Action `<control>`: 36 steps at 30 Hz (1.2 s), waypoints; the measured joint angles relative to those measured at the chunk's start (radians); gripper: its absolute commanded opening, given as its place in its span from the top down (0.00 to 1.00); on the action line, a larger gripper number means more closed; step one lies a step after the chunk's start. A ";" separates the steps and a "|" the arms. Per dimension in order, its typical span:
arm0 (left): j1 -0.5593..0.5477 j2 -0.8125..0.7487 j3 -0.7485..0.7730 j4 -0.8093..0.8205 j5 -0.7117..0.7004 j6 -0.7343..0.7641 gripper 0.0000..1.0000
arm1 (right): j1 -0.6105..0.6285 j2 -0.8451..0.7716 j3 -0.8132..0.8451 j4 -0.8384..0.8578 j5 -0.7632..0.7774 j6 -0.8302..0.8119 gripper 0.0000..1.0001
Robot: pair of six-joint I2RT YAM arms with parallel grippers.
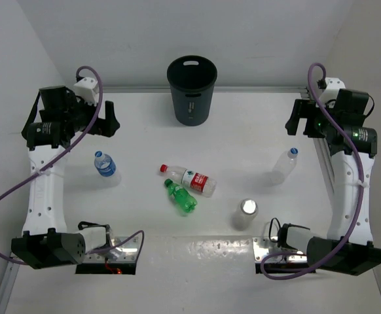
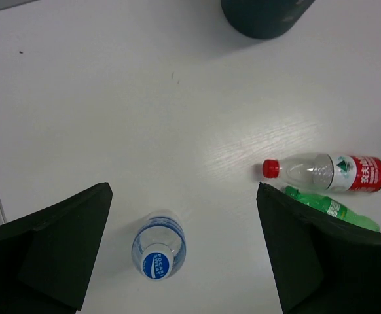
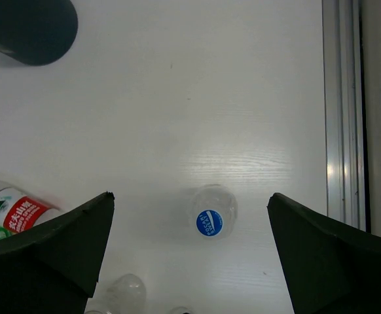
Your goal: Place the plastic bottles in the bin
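The clear blue-capped bottle (image 1: 105, 165) has the cap (image 1: 98, 154) sitting straight and closed on it, so I expect the whole bottle to come along when I lift it by the cap.
The dark grey bin (image 1: 192, 89) stands at the table's far middle. A clear blue-capped bottle (image 1: 104, 163) stands upright at the left, below and between my open left gripper's (image 1: 109, 119) fingers in the left wrist view (image 2: 158, 247). A second blue-capped bottle (image 1: 285, 163) stands at the right, under my open right gripper (image 1: 298, 122), seen in the right wrist view (image 3: 211, 212). A red-capped, red-labelled bottle (image 1: 190, 179) and a green bottle (image 1: 181, 197) lie in the middle. A pale silvery-topped bottle (image 1: 245, 213) stands near the front.
A metal rail (image 3: 342, 111) runs along the table's right edge. The arm bases with their metal mounting plates (image 1: 194, 249) sit at the near edge. White walls close in the table at the back and both sides.
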 measured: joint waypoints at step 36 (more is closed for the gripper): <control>0.209 0.015 -0.190 -0.299 0.074 0.431 0.20 | 0.000 -0.028 -0.095 0.010 0.000 -0.019 0.03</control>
